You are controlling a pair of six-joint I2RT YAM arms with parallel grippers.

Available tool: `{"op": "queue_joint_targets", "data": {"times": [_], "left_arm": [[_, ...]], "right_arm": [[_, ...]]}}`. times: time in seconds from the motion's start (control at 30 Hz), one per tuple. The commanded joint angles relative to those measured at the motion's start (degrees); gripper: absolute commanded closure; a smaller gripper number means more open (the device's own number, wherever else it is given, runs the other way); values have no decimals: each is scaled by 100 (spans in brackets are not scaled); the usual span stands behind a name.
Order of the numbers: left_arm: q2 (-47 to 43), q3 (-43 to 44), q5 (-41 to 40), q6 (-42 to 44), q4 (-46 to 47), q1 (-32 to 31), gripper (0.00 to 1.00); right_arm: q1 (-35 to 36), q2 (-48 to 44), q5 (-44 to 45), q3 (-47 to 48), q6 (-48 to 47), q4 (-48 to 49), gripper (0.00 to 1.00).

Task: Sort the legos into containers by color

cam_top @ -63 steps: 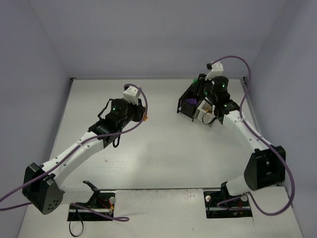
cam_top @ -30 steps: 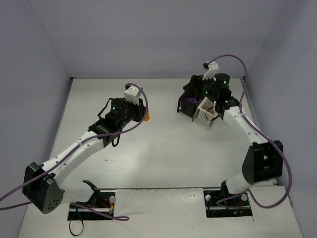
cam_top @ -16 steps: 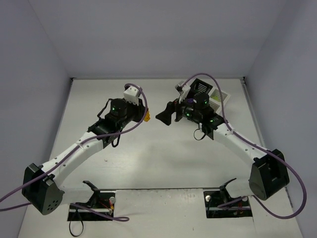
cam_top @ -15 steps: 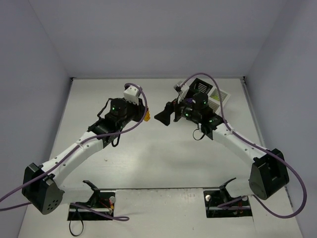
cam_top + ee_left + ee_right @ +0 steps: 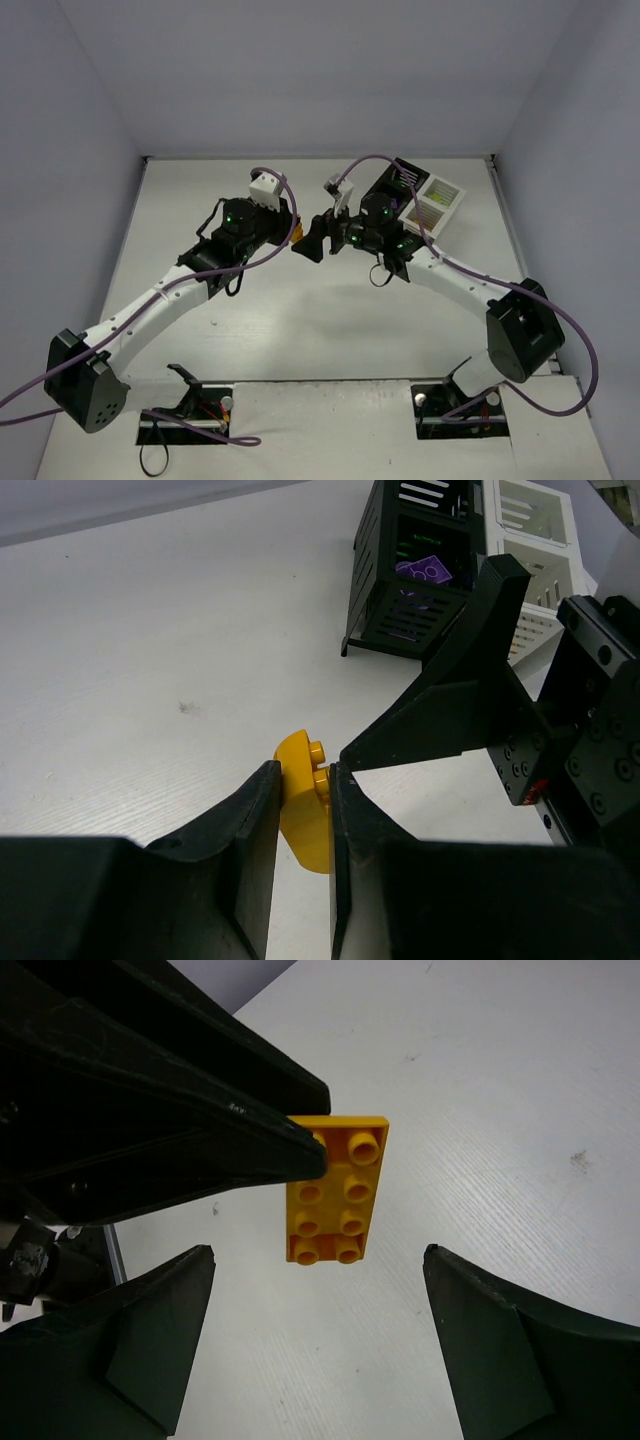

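The yellow lego is in my left gripper, far from the white bin, so my right gripper should grab the lego's loose end and bring the lego over.
A yellow lego with studs on its face is pinched between my left gripper's black fingers, held above the table. The top view shows this lego at mid-table. My right gripper faces it, open wide, and the yellow lego hangs just beyond its fingertips, touching neither. The right gripper sits close against the left one. The containers stand at the back right, a black half and a white half. A purple lego lies in a black bin.
The white bins stand behind the right arm's black fingers. Purple cables loop over both arms. Walls close the table at the back and both sides.
My right arm has swung left, away from the containers, and brought its open gripper up to the yellow lego. The left arm has stayed put, still gripping that lego.
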Motion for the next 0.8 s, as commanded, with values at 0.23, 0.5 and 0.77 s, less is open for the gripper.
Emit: {"op": "queue_joint_targets", "data": {"times": [0.23,0.5,0.77], "left_arm": [[-186,203,110,-98,479,7,96],[-195,203,102,-107,479,7,96],[-212,212,14,-107,426,7,75]], "right_arm": [[64,290,185,764,-2,648,30],[90,449,106,844,33,710,59],[82,352,272,721,-90,657,100]]}}
